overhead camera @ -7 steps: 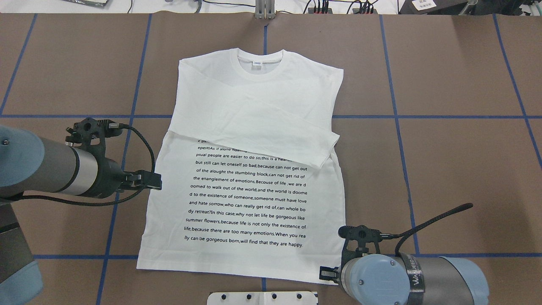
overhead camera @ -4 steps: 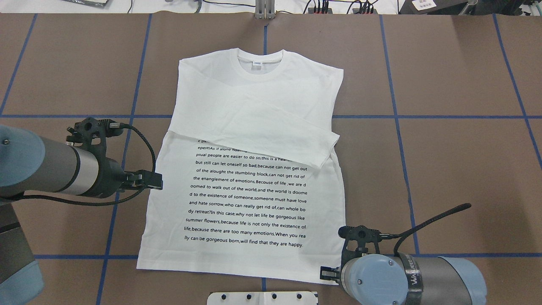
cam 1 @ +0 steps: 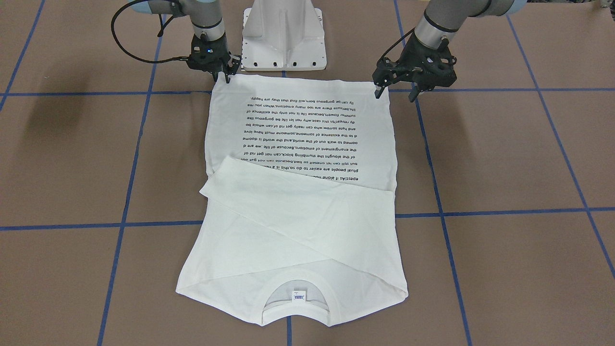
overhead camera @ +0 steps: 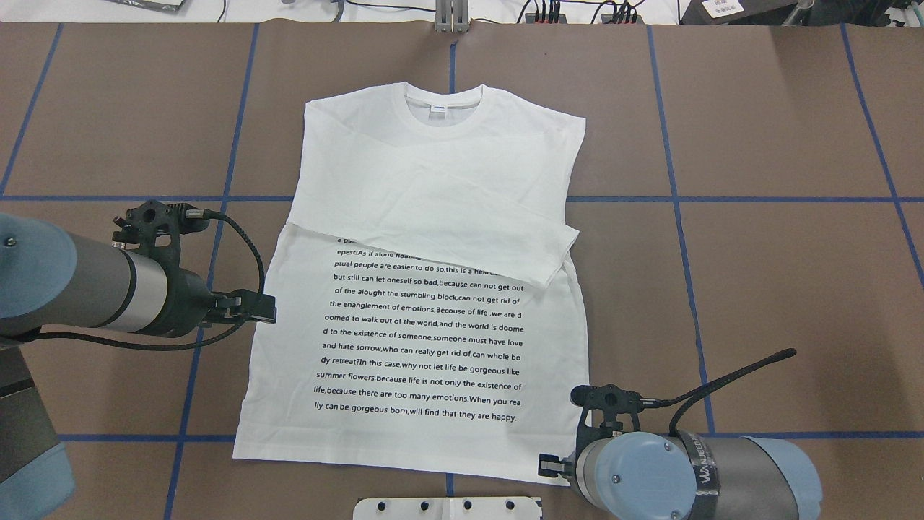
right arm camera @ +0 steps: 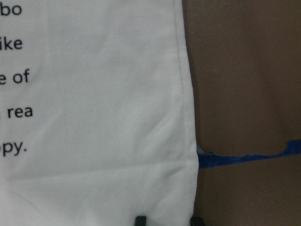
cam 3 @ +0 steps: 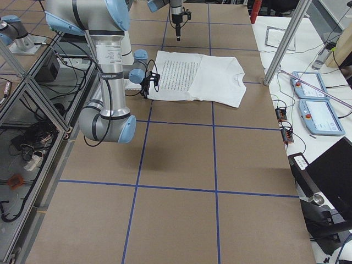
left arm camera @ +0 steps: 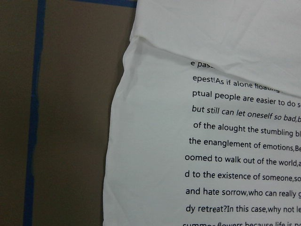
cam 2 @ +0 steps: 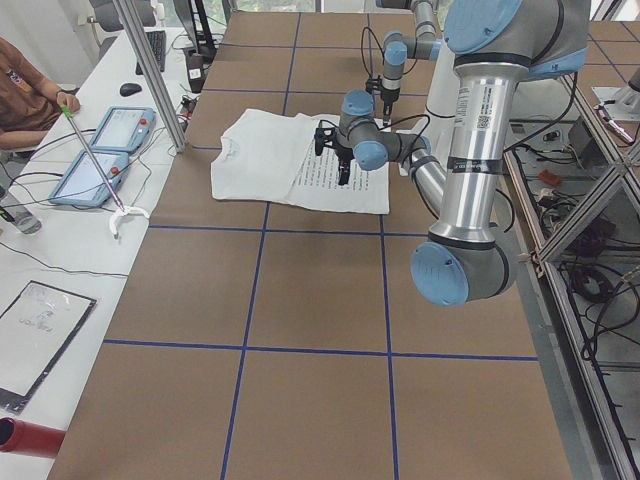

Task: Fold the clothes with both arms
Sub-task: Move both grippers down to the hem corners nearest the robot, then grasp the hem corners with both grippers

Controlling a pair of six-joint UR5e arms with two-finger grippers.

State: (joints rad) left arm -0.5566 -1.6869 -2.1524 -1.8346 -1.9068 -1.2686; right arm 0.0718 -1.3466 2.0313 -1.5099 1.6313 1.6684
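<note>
The whole white shirt (cam 1: 300, 213) lies smooth from hem to collar (cam 1: 295, 309), so it should slide along with its sleeves still folded when I pull its hem.
The white shirt (overhead camera: 426, 339) lies flat on the brown table, collar at the far end, sleeves folded across the chest above the black text block (cam 1: 307, 134). My left gripper (cam 1: 396, 95) hangs open well above the table beside the shirt's left edge (left arm camera: 117, 141); its fingers do not show in the left wrist view. My right gripper (cam 1: 225, 77) is low at the near right hem corner (right arm camera: 183, 188). It is closing, and its fingertips (right arm camera: 141, 220) stand on either side of the shirt's side edge.
The white pedestal base (cam 1: 283, 33) stands just behind the hem. Blue tape lines (overhead camera: 678, 198) grid the table. In the exterior left view a person (cam 2: 25, 95) sits at a side bench holding a grabber stick (cam 2: 95, 165).
My right arm has shifted slightly left, toward the hem corner. My left arm has barely moved. The shirt lies as before.
</note>
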